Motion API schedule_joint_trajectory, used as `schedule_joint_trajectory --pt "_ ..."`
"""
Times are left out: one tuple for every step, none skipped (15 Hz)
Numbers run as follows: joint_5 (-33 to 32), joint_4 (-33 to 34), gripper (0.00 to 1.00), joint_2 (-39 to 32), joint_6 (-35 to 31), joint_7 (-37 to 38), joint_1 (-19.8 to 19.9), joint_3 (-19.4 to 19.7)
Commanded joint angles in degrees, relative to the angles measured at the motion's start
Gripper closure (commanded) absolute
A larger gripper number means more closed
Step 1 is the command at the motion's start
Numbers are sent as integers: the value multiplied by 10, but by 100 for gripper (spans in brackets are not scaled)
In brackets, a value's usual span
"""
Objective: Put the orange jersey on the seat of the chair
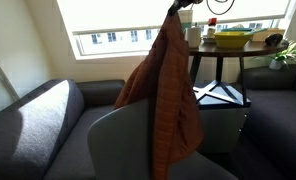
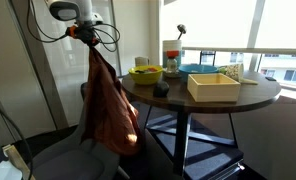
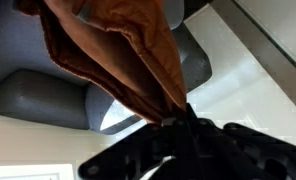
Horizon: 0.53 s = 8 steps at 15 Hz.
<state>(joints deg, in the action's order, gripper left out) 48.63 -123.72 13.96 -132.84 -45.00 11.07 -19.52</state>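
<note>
My gripper should pull the orange jersey back clear toward the seat's open front [image 2: 56, 168] before lowering it, because the jersey straddles the chair's backrest [image 1: 134, 112].
The orange jersey [image 1: 168, 90] hangs in long folds from my gripper [image 1: 175, 10], which is shut on its top edge high above the chair. It also shows in an exterior view [image 2: 108, 105] below the gripper [image 2: 87, 36], and in the wrist view [image 3: 118, 50] it trails away from the jaws [image 3: 173, 120]. The grey chair's backrest [image 1: 118, 140] stands in front of the jersey's lower part; its hem hangs down near the seat [image 2: 63, 160]. In the wrist view the chair [image 3: 48, 95] lies far below.
A dark grey sofa [image 1: 38, 110] stands by the window. A round dark table [image 2: 203, 95] holds a yellow bowl [image 2: 145, 73], a wooden tray [image 2: 214, 86] and a jar, close beside the chair. A plant [image 1: 285, 52] sits near another sofa [image 1: 278, 100].
</note>
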Motion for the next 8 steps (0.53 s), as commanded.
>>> schedule_joint_trajectory --pt "-49 -67 99 134 34 42 -87 91" --pt "-59 -84 99 168 29 55 -103 108" --pt "-58 -42 99 86 13 40 -122 118" --pt "-65 -52 98 108 13 46 -134 130" --pt "-65 -56 98 115 14 47 -144 139" --pt "-64 -56 98 112 15 46 -148 142" --pt "-63 -56 98 104 13 45 -149 143" --pt "-84 -66 99 95 -1 42 -144 133"
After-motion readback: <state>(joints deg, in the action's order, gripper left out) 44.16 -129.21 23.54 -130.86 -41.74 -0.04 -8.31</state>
